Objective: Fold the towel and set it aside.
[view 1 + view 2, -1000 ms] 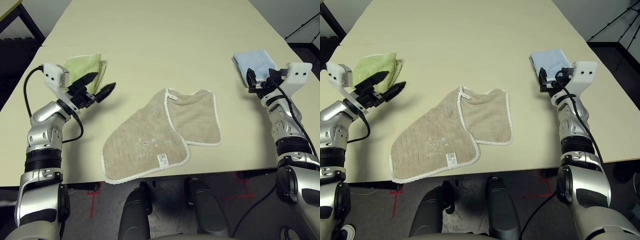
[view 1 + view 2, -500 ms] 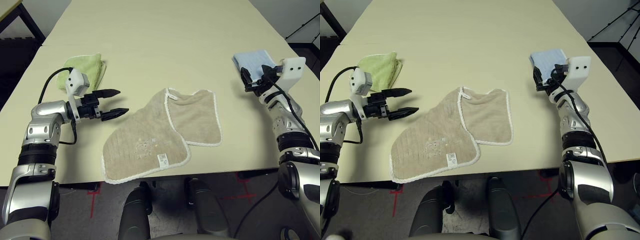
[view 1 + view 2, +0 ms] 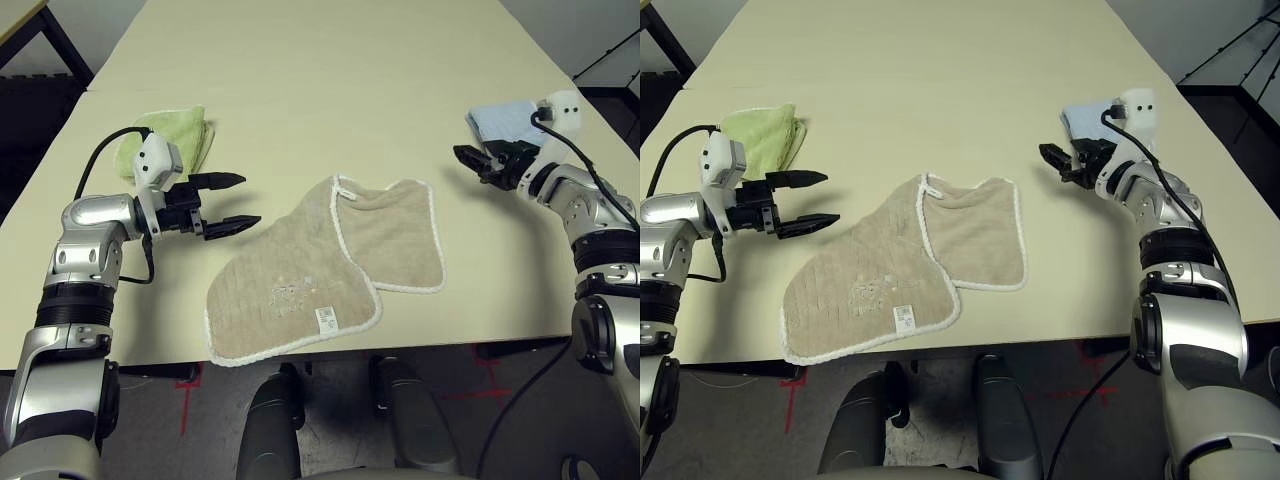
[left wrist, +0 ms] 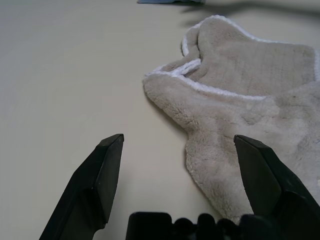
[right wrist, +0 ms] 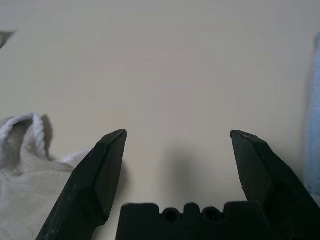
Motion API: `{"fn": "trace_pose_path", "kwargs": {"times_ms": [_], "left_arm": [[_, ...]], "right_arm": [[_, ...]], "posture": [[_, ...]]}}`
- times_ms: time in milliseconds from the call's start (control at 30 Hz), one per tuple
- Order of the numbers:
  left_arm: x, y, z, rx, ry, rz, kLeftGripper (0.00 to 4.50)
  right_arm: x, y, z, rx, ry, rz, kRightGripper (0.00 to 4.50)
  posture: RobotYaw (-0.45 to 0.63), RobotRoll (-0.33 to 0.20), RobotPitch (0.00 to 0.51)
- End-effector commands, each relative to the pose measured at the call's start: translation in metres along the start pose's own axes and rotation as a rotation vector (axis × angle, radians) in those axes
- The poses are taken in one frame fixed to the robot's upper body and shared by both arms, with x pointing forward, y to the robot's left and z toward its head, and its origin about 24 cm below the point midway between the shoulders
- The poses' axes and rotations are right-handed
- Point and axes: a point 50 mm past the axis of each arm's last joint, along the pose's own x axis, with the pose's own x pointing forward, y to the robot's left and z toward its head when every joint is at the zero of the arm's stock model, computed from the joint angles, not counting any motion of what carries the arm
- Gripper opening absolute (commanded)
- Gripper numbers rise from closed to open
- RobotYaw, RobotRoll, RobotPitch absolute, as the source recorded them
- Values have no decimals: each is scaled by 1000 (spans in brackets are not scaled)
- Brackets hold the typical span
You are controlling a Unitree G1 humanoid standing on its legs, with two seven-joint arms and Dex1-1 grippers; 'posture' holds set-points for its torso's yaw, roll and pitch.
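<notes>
My right gripper keeps moving in with open fingers toward the beige towel's far corner (image 3: 419,187), which lies free and faces them, until they are on both sides of its white piping (image 3: 430,190), and then closes.
The towel (image 3: 330,270) is beige with white piping and lies partly folded near the table's front edge, its small white label (image 3: 325,318) facing up. My left gripper (image 3: 246,200) hovers just left of the towel, level with the table, and is open with nothing between its fingers. In the left wrist view the towel (image 4: 250,90) lies just ahead of the open gripper (image 4: 178,140). My right gripper (image 3: 468,156) is open and empty, to the right of the towel's far corner and pointing toward it. The right wrist view shows the towel's piped corner (image 5: 25,155) beside one finger.
A folded lime-green cloth (image 3: 170,140) lies behind my left gripper. A folded light-blue cloth (image 3: 505,122) lies behind my right wrist. The cream table (image 3: 330,70) stretches far back. Its front edge runs just below the towel.
My left gripper swung down from beside the green cloth to point at the towel's left side. My right gripper turned from the blue cloth and moved left toward the towel. The towel has not moved.
</notes>
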Motion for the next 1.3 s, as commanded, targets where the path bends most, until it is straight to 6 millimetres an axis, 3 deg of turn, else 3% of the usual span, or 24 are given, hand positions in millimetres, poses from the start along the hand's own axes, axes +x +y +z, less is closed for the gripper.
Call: {"fn": "trace_pose_path", "kwargs": {"times_ms": [33,400,1300], "left_arm": [[4,-6,-1,-7,-6,-21,4460],[10,-14,1,-9,-19,-33,4460],[12,-19,1,-67,-62,-20,4460]], "right_arm": [[0,2,4,-40,82,47,4500],[16,12,10,-260,212,101,4500],[44,35,-28,-391,369,200,4500]], "posture": [[-134,0,168],[-111,0,167],[-96,0,168]]}}
